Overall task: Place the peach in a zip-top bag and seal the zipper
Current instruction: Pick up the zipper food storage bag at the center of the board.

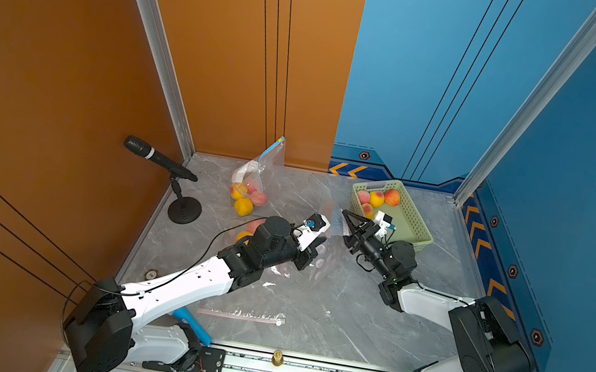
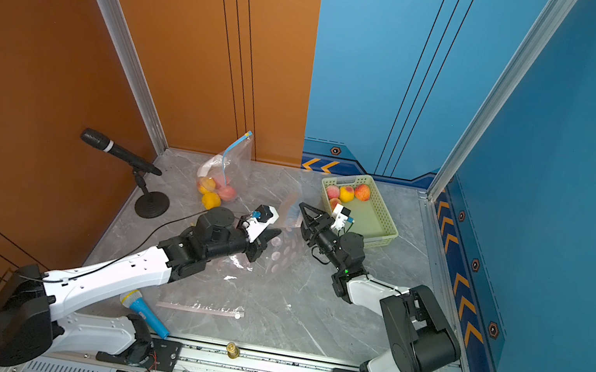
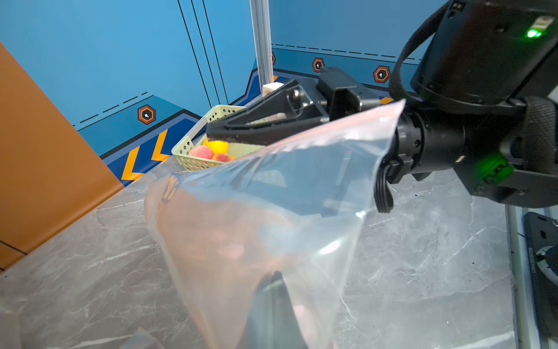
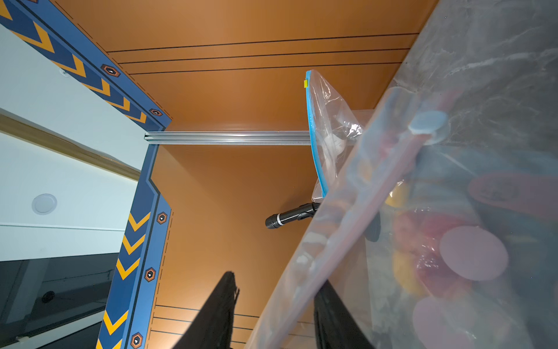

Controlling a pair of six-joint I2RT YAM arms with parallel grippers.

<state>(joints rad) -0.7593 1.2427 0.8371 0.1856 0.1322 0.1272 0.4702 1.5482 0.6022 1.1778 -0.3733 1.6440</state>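
Note:
The robot's left gripper is pinching the bag (image 3: 277,268) below its zipper strip, so next the left gripper opens and grabs the zipper strip's slider end (image 4: 429,122) while the right gripper holds the zipper strip.
A clear zip-top bag (image 1: 322,258) with pink dots hangs between my two grippers in both top views. My left gripper (image 1: 318,244) is shut on it; its fingers (image 3: 276,281) show dark through the plastic (image 3: 271,196). My right gripper (image 1: 345,223) is at the bag's top edge. In the right wrist view its jaws stand apart, and the pink zipper strip (image 4: 377,193) runs between them against one finger (image 4: 327,296). Several peaches (image 1: 376,199) lie in the green basket. Whether a peach is inside the held bag I cannot tell.
The green basket (image 1: 419,223) stands just behind the right arm. A blue-zippered bag (image 1: 264,167) holding peaches (image 1: 245,198) leans on the back wall. More fruit (image 1: 252,225) lies behind the left arm. A microphone stand (image 1: 183,211) is at left. A flat bag (image 1: 242,313) and a blue microphone (image 1: 193,325) lie near the front.

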